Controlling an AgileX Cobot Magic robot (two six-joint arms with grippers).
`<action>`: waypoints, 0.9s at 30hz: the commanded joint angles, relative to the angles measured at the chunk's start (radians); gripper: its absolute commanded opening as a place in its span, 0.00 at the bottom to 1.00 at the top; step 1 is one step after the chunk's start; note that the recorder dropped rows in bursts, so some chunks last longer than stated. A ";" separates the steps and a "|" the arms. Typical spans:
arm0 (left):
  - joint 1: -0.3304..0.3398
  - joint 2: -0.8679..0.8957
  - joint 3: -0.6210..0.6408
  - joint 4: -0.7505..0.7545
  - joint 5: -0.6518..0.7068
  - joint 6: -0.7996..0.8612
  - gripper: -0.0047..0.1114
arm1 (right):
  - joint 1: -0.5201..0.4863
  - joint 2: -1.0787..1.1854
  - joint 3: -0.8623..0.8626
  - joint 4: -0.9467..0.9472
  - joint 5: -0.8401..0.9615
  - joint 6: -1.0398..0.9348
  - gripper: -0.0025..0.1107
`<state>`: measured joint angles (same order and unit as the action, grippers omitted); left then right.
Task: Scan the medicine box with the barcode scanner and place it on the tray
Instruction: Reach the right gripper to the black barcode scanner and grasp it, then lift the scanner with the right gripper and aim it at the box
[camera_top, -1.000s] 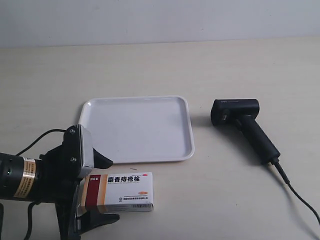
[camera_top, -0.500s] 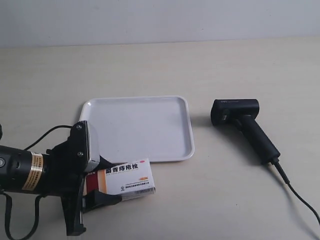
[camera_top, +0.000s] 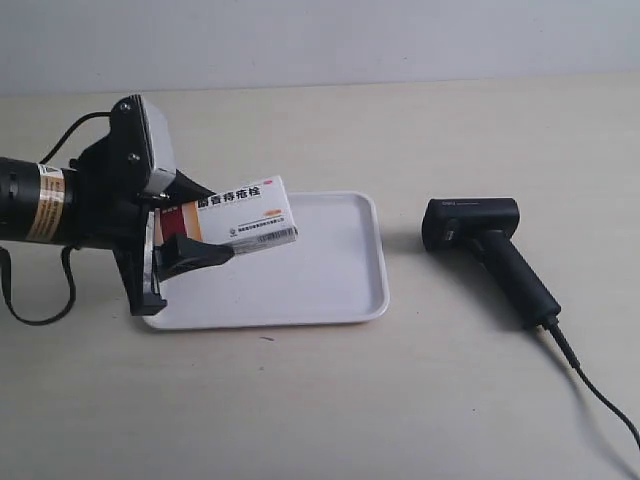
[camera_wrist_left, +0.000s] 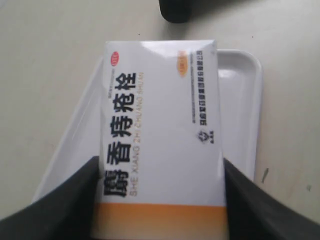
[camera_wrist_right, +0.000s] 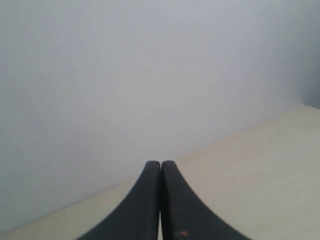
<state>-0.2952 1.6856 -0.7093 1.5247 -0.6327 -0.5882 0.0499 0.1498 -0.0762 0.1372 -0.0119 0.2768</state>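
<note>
My right gripper should grab the scanner's handle (camera_top: 516, 277) before the box is placed, since my left gripper is holding the medicine box (camera_top: 245, 215) and the barcode scanner is lying next to the tray.
My left gripper (camera_top: 190, 222) is shut on the medicine box (camera_top: 243, 213), a white carton with a tan band at the held end. It hangs tilted in the air over the left part of the white tray (camera_top: 330, 280). In the left wrist view the medicine box (camera_wrist_left: 160, 125) fills the middle between both black fingers (camera_wrist_left: 65, 200), with the tray (camera_wrist_left: 240, 100) beneath. The black barcode scanner (camera_top: 490, 250) lies on the table right of the tray, cable trailing toward the front right. My right gripper (camera_wrist_right: 160, 165) is shut, empty, and faces a pale wall; it does not appear in the exterior view.
The pale wooden table (camera_top: 350, 400) stretches around the tray and scanner. The scanner's black cable (camera_top: 600, 395) runs off the front right corner. A dark edge of the scanner (camera_wrist_left: 175, 12) shows beyond the tray in the left wrist view.
The left gripper closed on the box at the table's front and has lifted it up and back, so it now hangs over the tray. Scanner and tray have not moved.
</note>
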 joint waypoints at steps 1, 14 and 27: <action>0.074 0.055 -0.076 0.184 -0.114 -0.158 0.04 | 0.062 0.316 -0.091 -0.046 0.006 -0.019 0.02; 0.081 0.135 -0.120 0.193 -0.151 -0.146 0.04 | 0.363 1.362 -0.482 -0.084 0.018 -0.231 0.52; 0.081 0.137 -0.127 0.191 -0.151 -0.150 0.04 | 0.361 1.715 -0.633 -0.096 -0.045 -0.344 0.74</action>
<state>-0.2164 1.8184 -0.8291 1.7252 -0.7719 -0.7274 0.4094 1.8315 -0.6894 0.0507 -0.0184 -0.0201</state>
